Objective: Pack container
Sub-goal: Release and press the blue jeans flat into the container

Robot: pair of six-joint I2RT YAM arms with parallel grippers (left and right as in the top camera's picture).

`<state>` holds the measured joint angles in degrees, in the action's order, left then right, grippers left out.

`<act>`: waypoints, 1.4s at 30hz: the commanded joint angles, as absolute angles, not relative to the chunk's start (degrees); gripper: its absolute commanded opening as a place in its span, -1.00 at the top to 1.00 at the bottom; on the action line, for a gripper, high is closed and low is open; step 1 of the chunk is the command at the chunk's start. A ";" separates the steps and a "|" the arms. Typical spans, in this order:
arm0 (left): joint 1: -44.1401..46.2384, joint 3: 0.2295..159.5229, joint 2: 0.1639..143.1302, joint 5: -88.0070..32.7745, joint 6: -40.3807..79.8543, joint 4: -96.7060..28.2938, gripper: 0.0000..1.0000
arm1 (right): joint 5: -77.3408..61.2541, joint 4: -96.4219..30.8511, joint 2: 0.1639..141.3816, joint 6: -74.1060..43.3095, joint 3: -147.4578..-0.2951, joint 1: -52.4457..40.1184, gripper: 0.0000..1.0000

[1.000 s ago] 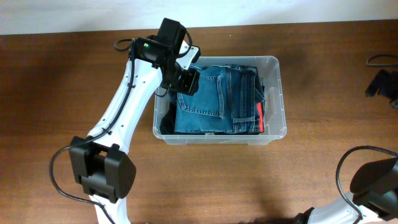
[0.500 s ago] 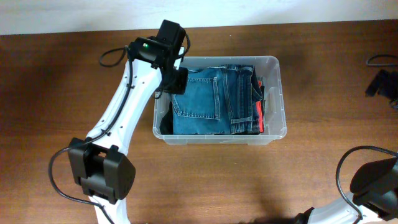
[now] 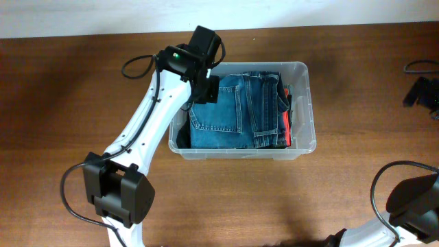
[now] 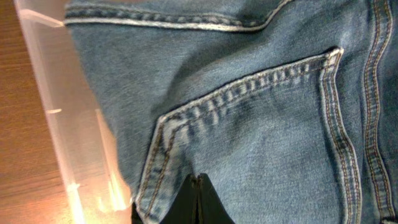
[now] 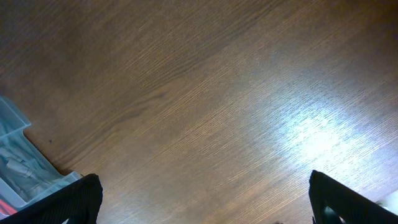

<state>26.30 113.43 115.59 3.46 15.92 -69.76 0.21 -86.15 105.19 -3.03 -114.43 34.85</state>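
Observation:
I should move my left gripper across and press the bunched fold down, because the jeans are bunched up next to the red item, away from my left gripper's spot.
The clear plastic container stands mid-table with folded blue jeans lying on top of the clothes inside it. My left gripper is down at the jeans' far-left corner, just inside the container's left wall. In the left wrist view its fingertips are pressed together, shut, hovering above the denim beside a back pocket seam, with no fabric between them. The container's wall shows to their left. My right gripper hangs open over bare wood, nothing between its fingers.
Dark clothing and a red item lie under and beside the jeans. A corner of the container shows at the right wrist view's left edge. The right arm's own black cable loops into view at the far right.
My left gripper has closed its jaws and shifted a little right along the container's far-left corner. The jeans slid slightly left and lie flatter. The right arm has not moved.

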 commanded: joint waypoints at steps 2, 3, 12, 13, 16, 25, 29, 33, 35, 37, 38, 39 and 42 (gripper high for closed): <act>26.26 112.46 113.67 3.53 16.73 -68.84 0.99 | 0.69 -86.17 104.53 -3.46 -115.39 34.89 -0.97; 26.26 112.46 113.67 3.53 16.73 -68.82 0.99 | 0.71 -86.17 104.53 -3.46 -115.39 34.89 -0.97; 26.26 103.35 114.10 5.61 17.39 -63.79 0.99 | 0.71 -86.17 104.53 -3.46 -115.39 34.89 -0.97; 26.26 100.88 114.10 5.63 17.37 -62.04 0.99 | 0.71 -86.17 104.53 -3.46 -115.39 34.89 -0.97; 26.26 95.70 114.19 5.63 17.37 -57.69 0.99 | 0.71 -86.17 104.53 -3.46 -115.39 34.89 -0.96; 26.26 99.26 112.86 4.73 17.37 -56.36 0.99 | 0.71 -86.15 104.53 -3.46 -115.39 34.89 -0.97; 26.28 104.84 111.00 -2.20 17.37 -56.27 0.99 | 0.71 -86.15 104.53 -3.46 -115.39 34.89 -0.97; 27.05 108.42 109.86 -9.56 17.37 -52.66 0.99 | 0.71 -86.17 104.53 -3.46 -115.39 34.89 -0.97; 28.10 108.55 109.80 -11.35 17.37 -49.54 0.97 | 0.69 -86.17 104.53 -3.46 -115.39 34.89 -0.97; 29.36 108.47 110.02 -10.83 17.37 -47.40 0.93 | 0.71 -86.17 104.53 -3.46 -115.39 34.89 -0.97; 30.15 108.47 110.26 -10.33 17.37 -46.33 0.92 | 0.69 -86.17 104.53 -3.46 -115.39 34.89 -0.97; 31.20 108.47 110.69 -10.09 17.37 -44.93 0.91 | 0.71 -86.15 104.53 -3.46 -115.39 34.89 -0.97; 33.47 108.47 112.29 -10.09 17.37 -42.02 0.87 | 0.71 -86.17 104.53 -3.46 -115.39 34.89 -0.97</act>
<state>31.09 108.01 110.98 -8.49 16.99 -43.90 0.23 -86.13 105.19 -3.01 -114.43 34.85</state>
